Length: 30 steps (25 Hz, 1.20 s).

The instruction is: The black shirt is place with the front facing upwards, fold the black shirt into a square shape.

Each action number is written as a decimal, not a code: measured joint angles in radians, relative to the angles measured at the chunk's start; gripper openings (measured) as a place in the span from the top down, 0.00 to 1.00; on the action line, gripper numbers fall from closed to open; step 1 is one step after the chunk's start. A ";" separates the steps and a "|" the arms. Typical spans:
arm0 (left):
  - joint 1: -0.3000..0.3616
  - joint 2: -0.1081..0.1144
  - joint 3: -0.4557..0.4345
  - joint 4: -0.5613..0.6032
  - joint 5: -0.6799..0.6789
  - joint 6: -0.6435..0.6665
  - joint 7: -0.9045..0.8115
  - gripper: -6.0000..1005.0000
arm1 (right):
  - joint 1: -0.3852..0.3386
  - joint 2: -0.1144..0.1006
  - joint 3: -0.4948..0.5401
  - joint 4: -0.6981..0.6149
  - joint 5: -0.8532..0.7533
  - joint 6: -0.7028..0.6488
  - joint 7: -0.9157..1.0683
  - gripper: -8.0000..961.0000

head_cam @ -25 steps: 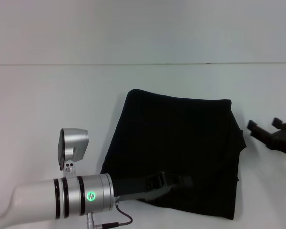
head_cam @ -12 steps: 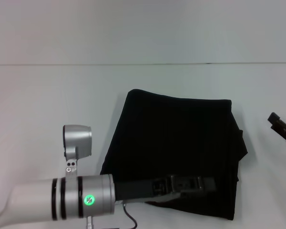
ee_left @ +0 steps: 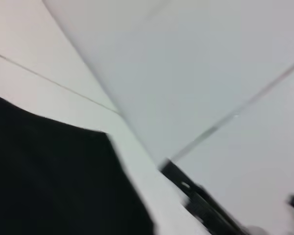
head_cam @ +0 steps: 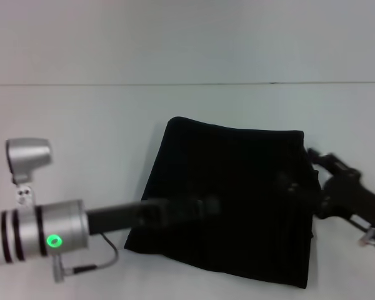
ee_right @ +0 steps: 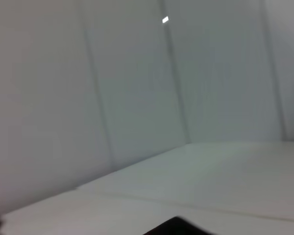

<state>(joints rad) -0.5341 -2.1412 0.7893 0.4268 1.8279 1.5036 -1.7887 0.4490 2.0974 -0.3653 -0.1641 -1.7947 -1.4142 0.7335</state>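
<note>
The robot's right gripper should move back while the left gripper pulls the shirt's far corner on that gripper's side [head_cam: 177, 122] to straighten the shirt, because the black shirt's near edge [head_cam: 219, 269] is at a slant.
The black shirt [head_cam: 244, 181] lies folded into a rough square on the white table [head_cam: 81, 119], plain black side up, with no print showing. My left gripper [head_cam: 197, 207] reaches in from the left, low over the shirt's left-middle part, and is blurred. My right gripper [head_cam: 319, 178] is at the shirt's right edge, raised well clear above it. The left wrist view shows the black shirt [ee_left: 49, 181] with the right arm's gripper [ee_left: 201, 203] farther off. In the right wrist view only a dark sliver [ee_right: 179, 227] shows at the frame's edge.
A seam line [head_cam: 187, 83] crosses the white surface behind the shirt. Bare table lies to the left of and behind the shirt. A thin cable [head_cam: 94, 265] hangs under my left forearm near the front edge.
My left arm has drawn back to the left, taking its gripper from the shirt's near-right part to its left-middle. My right gripper has come in from the right to the shirt's right edge.
</note>
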 joint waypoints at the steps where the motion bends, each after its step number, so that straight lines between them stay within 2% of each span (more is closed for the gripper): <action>1: 0.002 0.008 -0.002 0.007 0.000 -0.019 -0.009 0.23 | 0.014 0.000 -0.013 0.009 -0.002 0.026 -0.001 0.04; 4: 0.002 0.024 -0.023 0.004 -0.002 -0.075 -0.045 0.17 | 0.045 0.000 -0.047 0.029 -0.006 0.127 0.001 0.04; 8: 0.007 0.028 -0.082 0.002 -0.002 -0.113 -0.048 0.11 | 0.064 0.001 -0.070 0.054 -0.007 0.266 0.004 0.04; 11: 0.010 0.027 -0.114 0.004 -0.002 -0.123 -0.049 0.07 | 0.060 0.000 -0.071 0.060 -0.006 0.306 0.004 0.04; 15: 0.002 0.034 -0.127 0.007 0.001 -0.148 -0.079 0.07 | 0.054 -0.001 -0.065 0.059 -0.003 0.319 0.004 0.04; 19: -0.023 0.055 -0.116 0.015 0.006 -0.190 -0.131 0.07 | 0.032 -0.005 -0.043 0.046 0.001 0.237 0.004 0.04; 24: -0.100 0.110 -0.048 0.019 0.068 -0.244 -0.276 0.07 | -0.034 -0.008 -0.047 -0.020 -0.005 0.022 0.001 0.04; 26: -0.130 0.124 -0.024 0.019 0.112 -0.282 -0.340 0.07 | -0.066 -0.010 -0.057 -0.039 -0.010 -0.048 0.004 0.04; 28: -0.163 0.130 -0.013 0.017 0.158 -0.328 -0.386 0.07 | -0.095 -0.010 -0.069 -0.054 -0.019 -0.099 0.004 0.04; 30: -0.184 0.126 -0.012 0.017 0.184 -0.371 -0.398 0.07 | -0.119 -0.010 -0.076 -0.063 -0.040 -0.139 0.002 0.04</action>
<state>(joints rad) -0.7183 -2.0149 0.7776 0.4434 2.0116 1.1326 -2.1865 0.3297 2.0876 -0.4413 -0.2271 -1.8345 -1.5536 0.7358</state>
